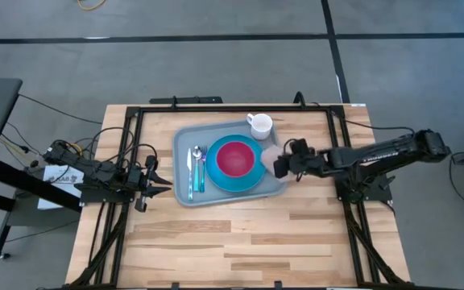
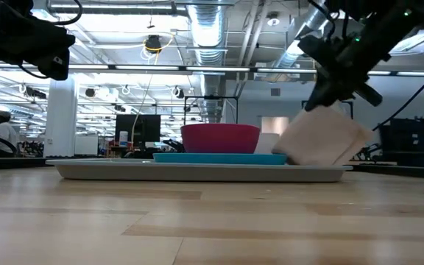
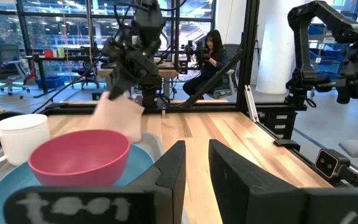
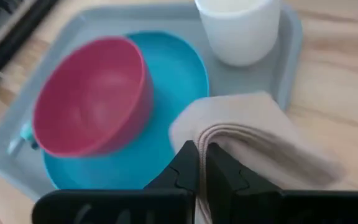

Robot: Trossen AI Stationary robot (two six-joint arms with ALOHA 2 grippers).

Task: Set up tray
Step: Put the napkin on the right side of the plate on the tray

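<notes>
The bright-blue plate leaves a narrow part of the tray (image 1: pixel 271 179) for the napkin, so next my right gripper puts it down, then slides the plate (image 1: pixel 259 173) toward the cutlery.
The grey-blue tray (image 1: pixel 182 142) lies at the table's middle. On it sit a bright-blue plate (image 1: pixel 216 179) holding a pink bowl (image 1: pixel 236 157), a white mug (image 1: pixel 260 125) at its far right corner, and cutlery (image 1: pixel 196 169) on its left part. My right gripper (image 1: pixel 284 163) hovers over the tray's right end, shut on a beige folded napkin (image 1: pixel 271 153). My left gripper (image 1: pixel 161 180) waits open just left of the tray, touching nothing. My right gripper pinches the folded napkin between its two fingers (image 4: pixel 188 165) at a looped fold (image 4: pixel 219 134) of several layers. It comes slanting down from the table's right. The napkin (image 2: pixel 322 140) hangs tilted below the fingers; its lower edge (image 2: pixel 311 162) reaches the tray's right end.
The table's near half is bare wood (image 1: pixel 240 242). Black frame rails (image 1: pixel 353 217) run along the left and right sides. A person (image 3: pixel 213 53) sits in the room beyond the table.
</notes>
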